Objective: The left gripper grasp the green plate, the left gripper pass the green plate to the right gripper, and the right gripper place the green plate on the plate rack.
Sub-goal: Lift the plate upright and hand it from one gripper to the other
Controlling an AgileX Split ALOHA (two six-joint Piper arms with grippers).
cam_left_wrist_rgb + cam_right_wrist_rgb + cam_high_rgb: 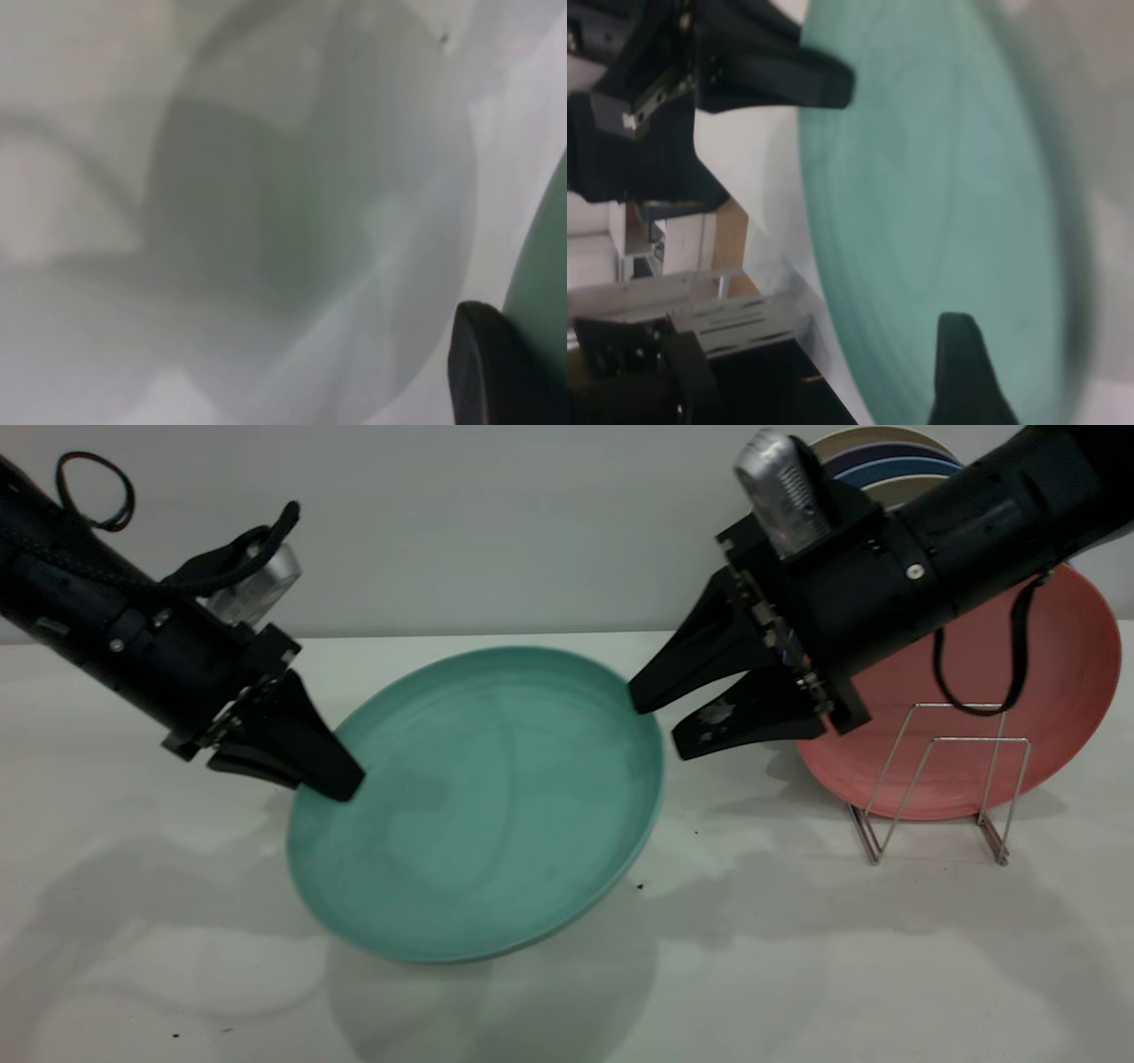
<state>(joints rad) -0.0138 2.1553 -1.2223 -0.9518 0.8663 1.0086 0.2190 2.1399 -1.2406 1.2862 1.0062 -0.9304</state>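
Observation:
My right gripper needs to close further over the plate's rim [629, 763] before my left gripper opens, because the green plate's rim [650, 717] reaches only the ends of my open right gripper's fingers.
The green plate [496, 806] hangs tilted above the table, its lower edge well clear of the surface. My left gripper [341, 784] is shut on the plate's left rim. In the left wrist view one black finger [492, 372] lies against the plate's edge [542, 266]. My right gripper [656, 724] is open at the plate's right rim, with one finger over the plate's face and the other just off the rim. The right wrist view shows one of its fingers [963, 367] in front of the plate [939, 195] and the left gripper [824, 84] on the far rim. The plate rack [939, 779] stands at the right.
A salmon-pink plate [1054, 682] leans upright in the wire rack behind the right arm. More plates [895, 465] show behind the right arm's silver box. The white table [797, 957] runs to a pale wall at the back.

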